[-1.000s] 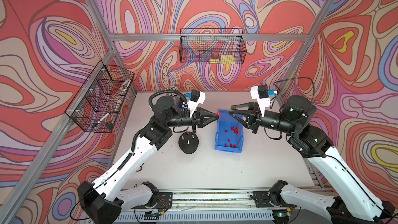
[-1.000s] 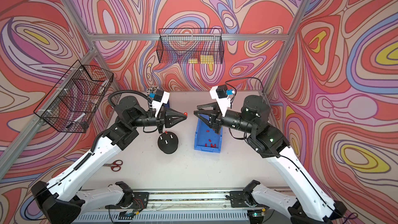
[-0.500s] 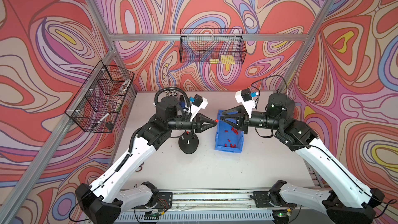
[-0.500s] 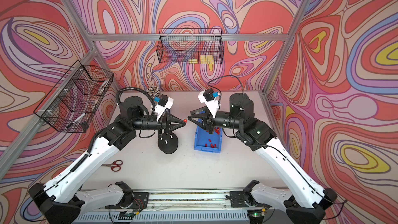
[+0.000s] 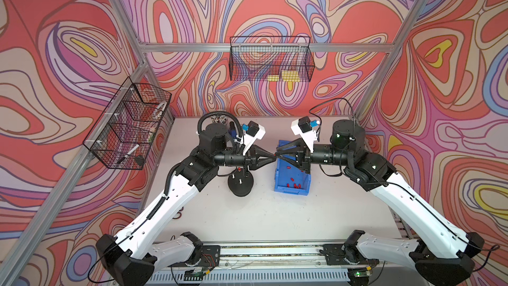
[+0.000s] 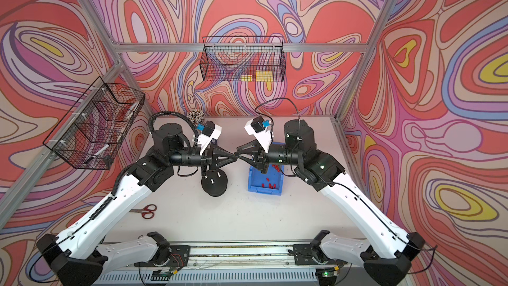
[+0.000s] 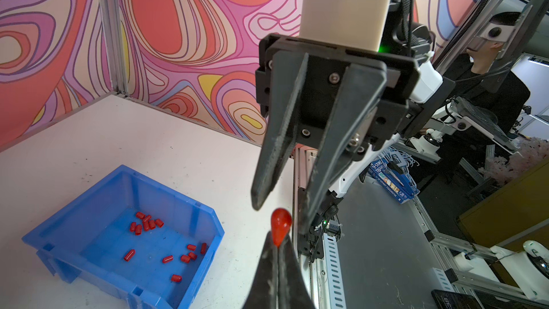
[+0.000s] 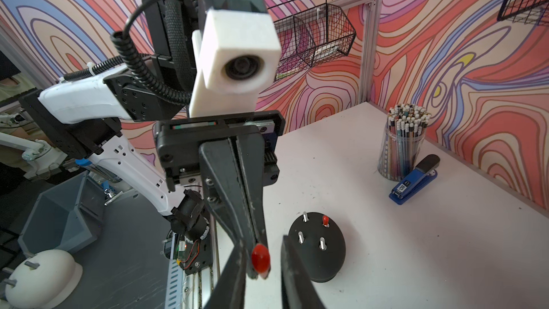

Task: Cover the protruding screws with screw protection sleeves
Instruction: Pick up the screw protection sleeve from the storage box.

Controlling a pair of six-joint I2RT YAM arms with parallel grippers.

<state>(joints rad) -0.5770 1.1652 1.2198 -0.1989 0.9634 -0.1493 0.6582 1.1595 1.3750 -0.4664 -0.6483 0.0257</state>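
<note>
The sleeve's loose end (image 7: 280,218) is inside the robot's open right gripper, so the left gripper should pass the sleeve over and move away before the right gripper covers a screw (image 8: 323,244).
My left gripper (image 7: 278,243) is shut on a red screw protection sleeve (image 7: 280,224), pinching one end so the rest sticks out past its tips. My right gripper (image 8: 263,248) faces it tip to tip above the table, open, one finger on each side of that sleeve (image 8: 260,260), a gap showing on one side. In both top views the tips meet between the black base (image 5: 240,188) and the blue bin (image 5: 290,190). The base (image 8: 318,260) carries three bare protruding screws (image 8: 300,236) and one with a red sleeve (image 8: 325,220) on it. Several loose sleeves (image 7: 145,224) lie in the bin (image 7: 217,224).
A cup of pencils (image 8: 401,147) and a blue stapler (image 8: 414,182) stand at the back left of the table. Red-handled scissors (image 6: 144,211) lie near the left arm. Wire baskets hang on the left wall (image 5: 129,130) and the back wall (image 5: 270,61).
The right arm has moved left toward the left one until their tips meet. The right gripper's jaws have narrowed around the sleeve that the left gripper keeps holding.
</note>
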